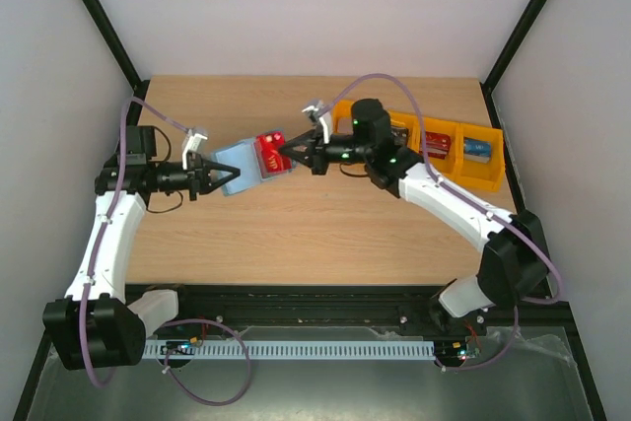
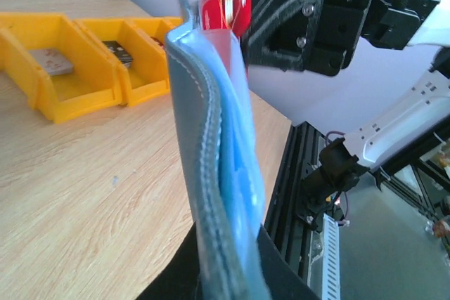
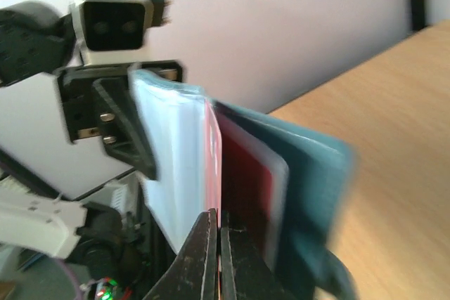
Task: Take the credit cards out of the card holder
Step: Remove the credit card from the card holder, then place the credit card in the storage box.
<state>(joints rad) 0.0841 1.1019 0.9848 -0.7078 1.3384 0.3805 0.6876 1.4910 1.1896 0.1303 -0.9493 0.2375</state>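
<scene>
The red card's pinched end is opposite the card holder in my left gripper, so my right gripper should keep pulling and then let go of the card in the red cards' bin.
The teal-blue card holder hangs above the table's middle, and my left gripper is shut on its left end. A red credit card sticks out of its right side, pinched by my shut right gripper. In the left wrist view the card holder stands edge-on between my black fingers, with the red card at its top against the right gripper's black body. In the right wrist view my right gripper clamps the red card's edge beside the pale pockets and teal cover.
Four joined orange bins stand at the back right behind the right arm. They hold a grey card, a red-and-black card and a blue card. The same bins show in the left wrist view.
</scene>
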